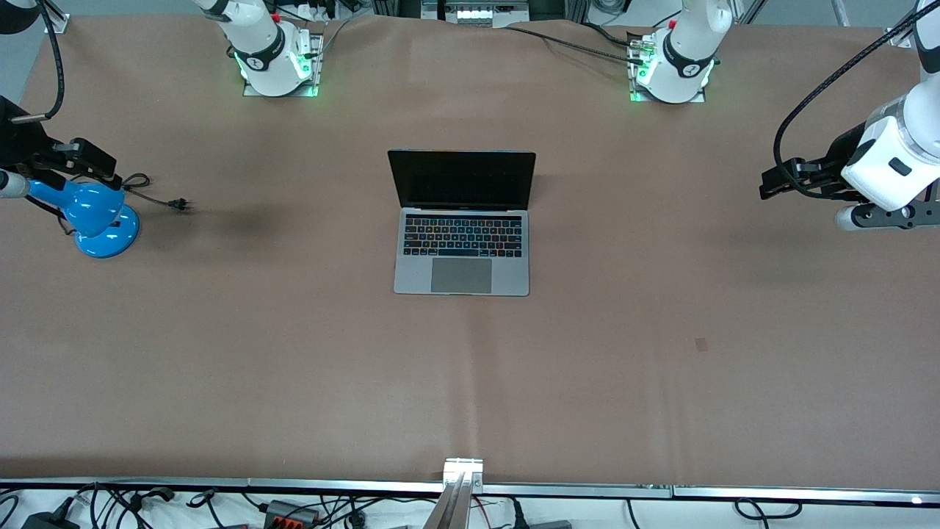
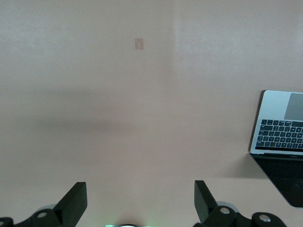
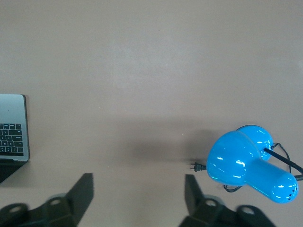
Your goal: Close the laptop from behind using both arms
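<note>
The black screen (image 1: 462, 179) should swing all the way shut when the robot pushes it from behind, and the keyboard base should stay in place, because a long hinge (image 1: 464, 211) joins the two.
The silver-grey laptop (image 1: 461, 250) lies open in the middle of the table, its black screen upright and facing the front camera. One corner of it shows in the left wrist view (image 2: 279, 132) and in the right wrist view (image 3: 12, 127). My left gripper (image 1: 771, 184) hangs open and empty over bare table toward the left arm's end, well apart from the laptop; its jaws stand wide in the left wrist view (image 2: 139, 189). My right gripper (image 1: 99, 165) hangs open and empty over the right arm's end, above a blue lamp; it also shows in the right wrist view (image 3: 137, 182).
A blue desk lamp (image 1: 95, 213) lies on the table under the right gripper, its cord ending in a plug (image 1: 178, 204); both show in the right wrist view, the lamp (image 3: 246, 163) and the plug (image 3: 198, 166). The arm bases (image 1: 275, 62) stand along the table's back edge.
</note>
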Action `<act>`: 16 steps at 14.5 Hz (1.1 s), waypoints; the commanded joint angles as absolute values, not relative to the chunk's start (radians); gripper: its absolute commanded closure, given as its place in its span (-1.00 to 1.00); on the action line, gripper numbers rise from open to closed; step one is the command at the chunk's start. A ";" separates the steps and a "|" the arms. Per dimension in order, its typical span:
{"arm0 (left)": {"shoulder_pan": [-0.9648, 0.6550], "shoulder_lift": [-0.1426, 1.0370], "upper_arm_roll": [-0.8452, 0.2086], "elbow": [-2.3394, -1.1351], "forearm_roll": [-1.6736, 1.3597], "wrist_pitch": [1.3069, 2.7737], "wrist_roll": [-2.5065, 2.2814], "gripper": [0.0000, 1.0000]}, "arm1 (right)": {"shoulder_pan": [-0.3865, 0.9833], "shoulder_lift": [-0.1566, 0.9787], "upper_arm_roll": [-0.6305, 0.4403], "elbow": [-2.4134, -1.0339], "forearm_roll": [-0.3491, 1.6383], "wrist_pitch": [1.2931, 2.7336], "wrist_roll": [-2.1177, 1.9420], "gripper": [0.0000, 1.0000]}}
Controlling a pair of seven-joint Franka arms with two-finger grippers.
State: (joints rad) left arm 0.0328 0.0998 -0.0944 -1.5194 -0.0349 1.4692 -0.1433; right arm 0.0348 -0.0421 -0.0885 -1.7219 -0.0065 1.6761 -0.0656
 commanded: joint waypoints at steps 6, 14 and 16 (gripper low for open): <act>0.041 0.101 -0.106 -1.516 -0.034 1.463 -0.141 -1.00 | 0.055 -0.057 -0.083 -1.724 -0.009 1.643 -0.068 1.00; 0.034 0.091 -0.110 -1.514 -0.057 1.355 -0.124 0.99 | 0.107 -0.035 -0.081 -1.729 -0.005 1.585 -0.066 1.00; 0.026 0.098 -0.138 -1.522 -0.127 1.358 -0.123 0.99 | 0.133 -0.020 -0.081 -1.732 0.014 1.557 -0.064 1.00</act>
